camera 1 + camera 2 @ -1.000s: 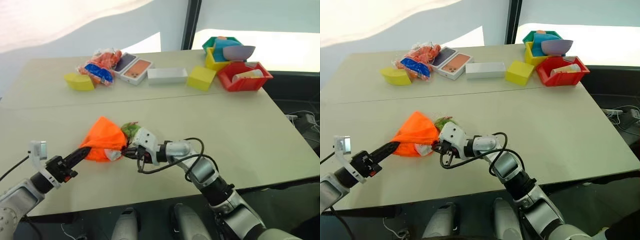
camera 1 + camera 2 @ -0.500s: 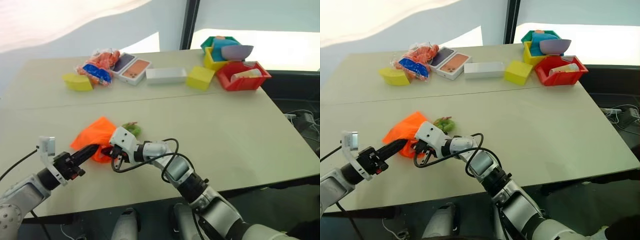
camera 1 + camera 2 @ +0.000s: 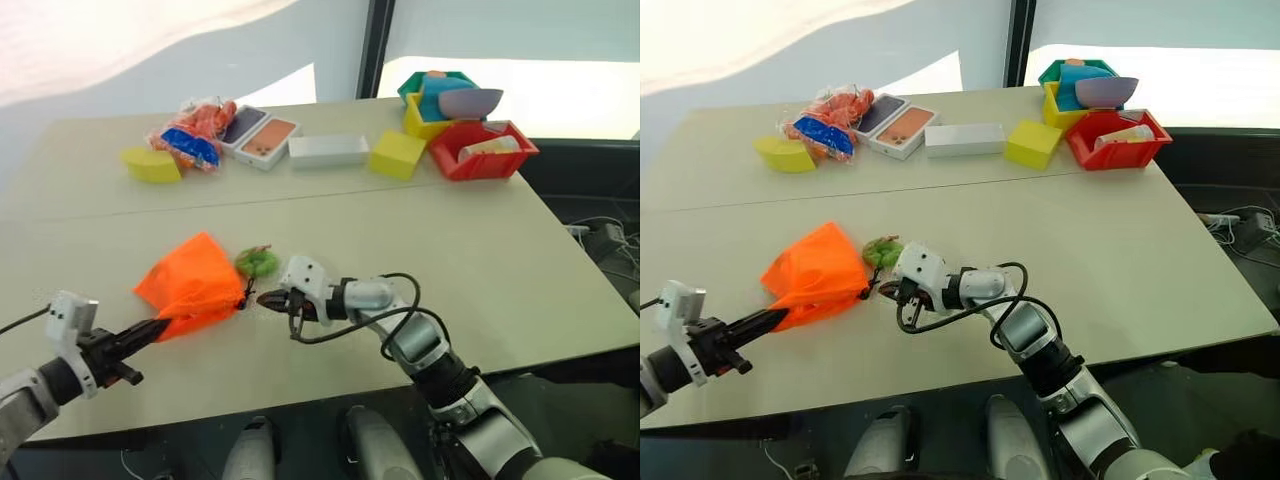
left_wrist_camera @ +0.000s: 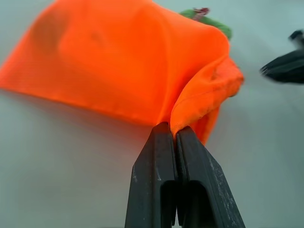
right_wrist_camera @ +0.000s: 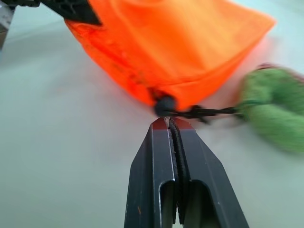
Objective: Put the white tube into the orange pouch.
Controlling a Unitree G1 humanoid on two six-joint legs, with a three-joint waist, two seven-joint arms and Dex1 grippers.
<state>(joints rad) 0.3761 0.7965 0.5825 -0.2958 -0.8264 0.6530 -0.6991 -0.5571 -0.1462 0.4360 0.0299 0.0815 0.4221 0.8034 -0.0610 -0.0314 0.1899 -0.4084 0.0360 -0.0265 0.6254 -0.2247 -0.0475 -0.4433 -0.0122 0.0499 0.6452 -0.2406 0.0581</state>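
My right gripper is closed just short of the black bead. Next, I open it, grab the fuzzy green ring and pull the cord away from the pouch.
The orange pouch lies on the table, bunched toward its mouth, with a black cord running to a soft, fuzzy green ring beside it. My left gripper is shut on a fold of the pouch's near edge. Just off the gathered mouth, my right gripper is shut, its fingertips right at the cord's black bead; whether cord is pinched between them I cannot tell. The white tube is in the red bin.
Along the far side stand a yellow wedge, snack packets, two phone boxes, a white box, a yellow block, a red bin and a yellow bin with a bowl. The table's front edge is close under both arms.
My right gripper has drawn back to the right, off the pouch's mouth. My left gripper has pulled left and toward me with the pouch's edge, so the pouch lies stretched between them.
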